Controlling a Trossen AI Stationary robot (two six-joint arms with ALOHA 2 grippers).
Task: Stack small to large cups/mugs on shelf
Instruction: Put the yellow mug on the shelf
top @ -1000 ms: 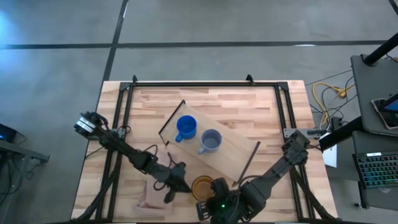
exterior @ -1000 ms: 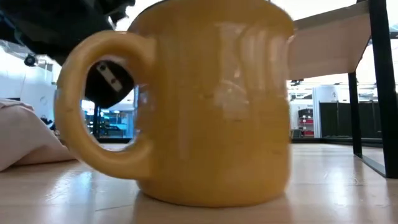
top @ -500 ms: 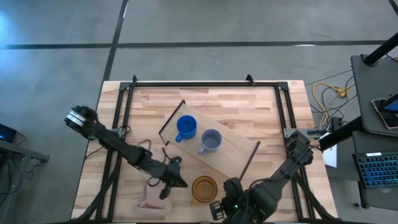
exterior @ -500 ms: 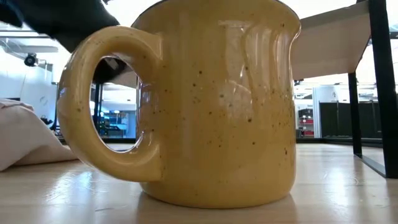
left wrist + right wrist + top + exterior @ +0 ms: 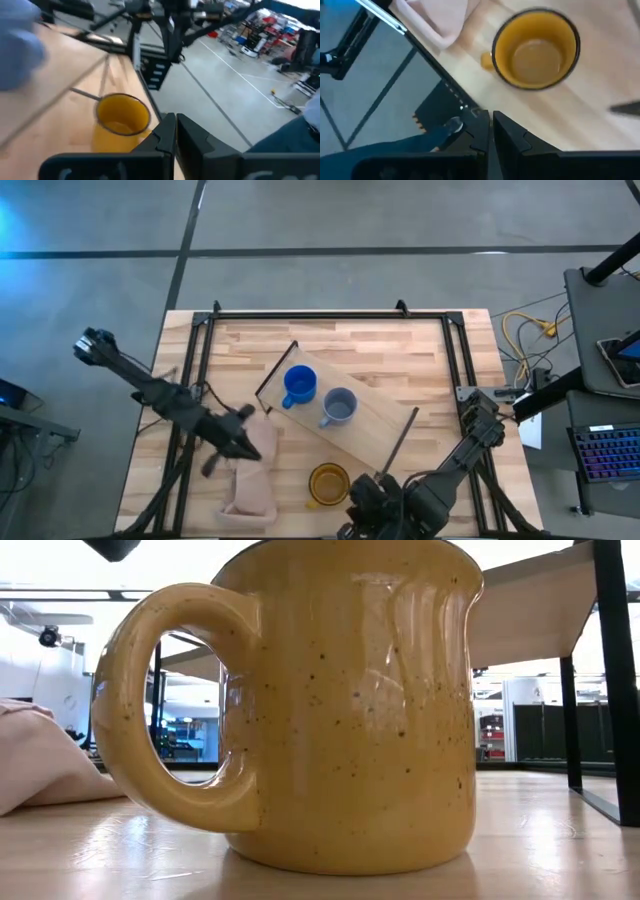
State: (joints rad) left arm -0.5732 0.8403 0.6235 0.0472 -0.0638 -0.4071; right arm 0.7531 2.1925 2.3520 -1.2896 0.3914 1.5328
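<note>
The table's near edge [image 5: 474,103] beside the yellow-orange mug lies ahead of my shut right gripper, so it should open and grasp the mug's rim [image 5: 503,75] beside the mug's handle.
The yellow-orange mug [image 5: 328,482] stands upright on its base on the tabletop near the near edge; it fills the low view [image 5: 330,710], handle to the left. The bright blue mug [image 5: 299,385] and the grey-blue mug [image 5: 339,407] stand side by side on the light-wood shelf board [image 5: 375,430]. My left gripper [image 5: 250,443] is shut and empty, above the table to the left of the yellow mug [image 5: 122,117]. My right gripper [image 5: 365,505] is shut and empty at the near edge, just right of the yellow mug [image 5: 536,47].
A pale pink cloth [image 5: 255,480] lies crumpled on the table left of the yellow mug, under my left gripper; it also shows in the low view [image 5: 40,760]. Black metal frames [image 5: 400,440] close the shelf's ends. The table's black frame [image 5: 330,315] runs along its edges.
My left gripper has drawn back from the yellow mug's handle side, going up and toward the table's left and far edges. My right gripper has drawn back from the mug toward the near edge. The mug stays upright on the table.
</note>
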